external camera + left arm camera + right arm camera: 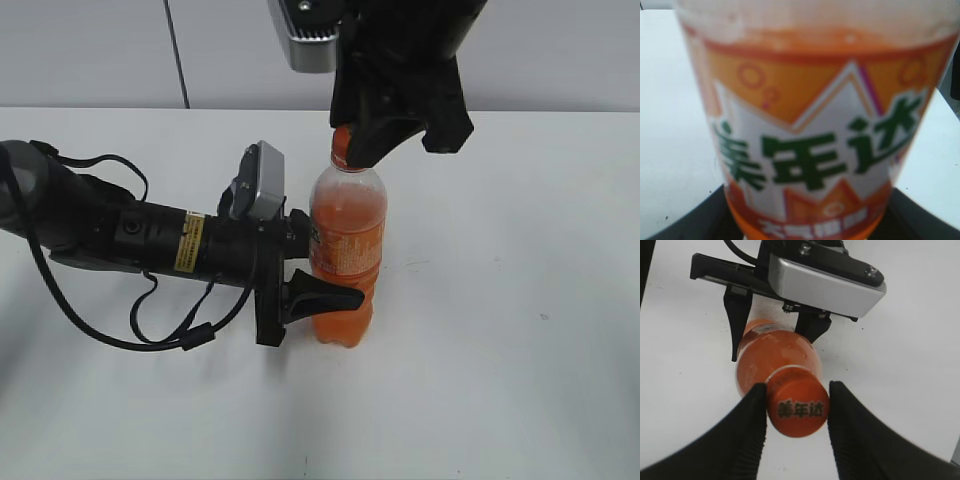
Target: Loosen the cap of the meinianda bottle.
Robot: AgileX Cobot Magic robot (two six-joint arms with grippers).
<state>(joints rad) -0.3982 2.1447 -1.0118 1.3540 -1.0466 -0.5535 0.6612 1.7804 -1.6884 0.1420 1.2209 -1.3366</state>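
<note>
Next, I open my right gripper, turn it back and grip the cap's sides for another twist, because the cap is still on the bottle's neck and my right gripper is twisted round.
The meinianda bottle stands upright on the white table, filled with orange drink; its label fills the left wrist view. My left gripper comes in from the left and is shut on the bottle's lower body, one finger in front and one behind; it also shows in the right wrist view. The orange cap sits on the neck, partly hidden in the exterior view. My right gripper comes down from above and its two black fingers press the cap's sides.
The white table runs out in front and to the right of the bottle. The left arm with its cables lies across the left side. A pale wall stands behind.
</note>
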